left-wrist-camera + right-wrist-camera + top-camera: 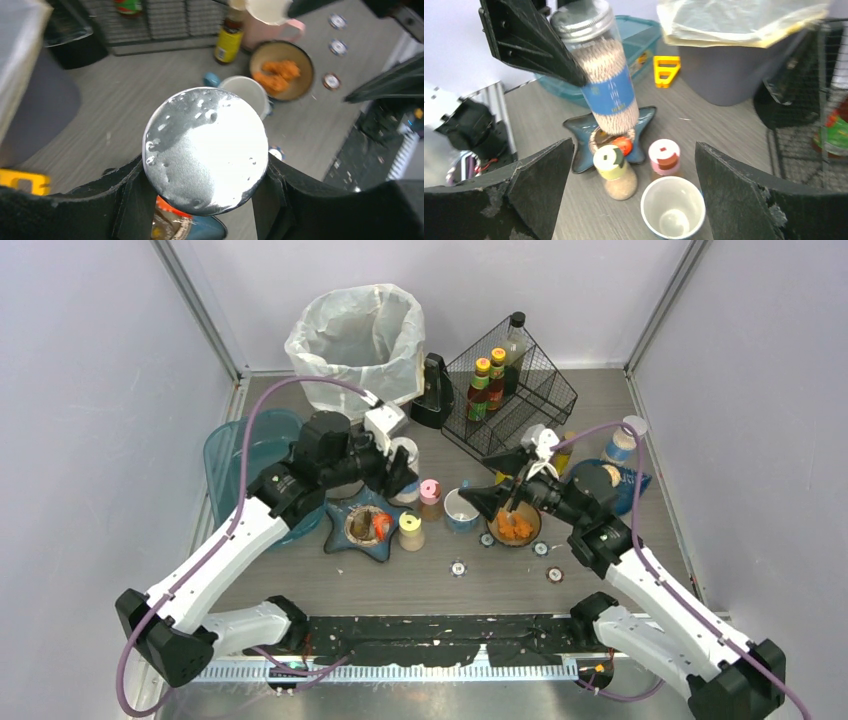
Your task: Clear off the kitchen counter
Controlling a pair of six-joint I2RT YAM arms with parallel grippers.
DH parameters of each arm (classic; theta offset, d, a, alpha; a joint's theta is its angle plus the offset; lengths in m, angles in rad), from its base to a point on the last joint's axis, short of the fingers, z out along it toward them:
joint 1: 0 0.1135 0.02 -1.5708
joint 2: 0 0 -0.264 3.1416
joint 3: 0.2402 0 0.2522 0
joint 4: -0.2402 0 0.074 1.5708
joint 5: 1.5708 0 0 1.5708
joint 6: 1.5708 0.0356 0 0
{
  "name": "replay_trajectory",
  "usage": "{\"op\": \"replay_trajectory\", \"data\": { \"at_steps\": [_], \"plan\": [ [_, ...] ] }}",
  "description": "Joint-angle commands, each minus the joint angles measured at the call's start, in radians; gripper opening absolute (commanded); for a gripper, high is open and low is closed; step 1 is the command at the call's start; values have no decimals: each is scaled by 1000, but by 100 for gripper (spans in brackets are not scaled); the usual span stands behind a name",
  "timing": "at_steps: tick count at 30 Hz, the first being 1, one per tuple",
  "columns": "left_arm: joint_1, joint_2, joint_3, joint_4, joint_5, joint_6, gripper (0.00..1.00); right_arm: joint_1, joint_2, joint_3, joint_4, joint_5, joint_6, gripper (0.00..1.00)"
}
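My right gripper keeps moving toward the jar, open, until its fingers are on both sides of the jar's silver lid, which sits between my left gripper's fingers.
The kitchen counter is dark grey wood-grain. My left gripper is shut on a clear jar with a silver lid and holds it tilted above the blue star-shaped dish. In the right wrist view the jar has a blue label and is full of pale sticks. My right gripper is open and empty; its jaws stand wide, high above a white-and-blue cup, which stands on the counter.
A yellow-lid shaker and a pink-lid shaker stand by the dish. A bowl of orange food and bottle caps lie near. A lined bin, black wire rack and teal tub stand behind.
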Motion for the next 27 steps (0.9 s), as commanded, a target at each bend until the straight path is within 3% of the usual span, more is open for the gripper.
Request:
{"op": "replay_trajectory", "data": {
  "at_steps": [1,6,11,19,27],
  "plan": [
    [-77,-33,74,-46,133,86,44,70,53,73,81,-71,-90,97],
    [-112,-46,87,-43,241,86,43,133,115,90,98,-149,-158,99],
    [-146,-66,75,-81,293,184,43,167,129,130,88,-175,-155,100],
    [-151,-44,97,-228,423,352,42,233,126,219,-59,-266,-218,100],
    [-177,-31,122,-340,450,461,40,304,161,262,-189,-282,-348,100]
  ]
}}
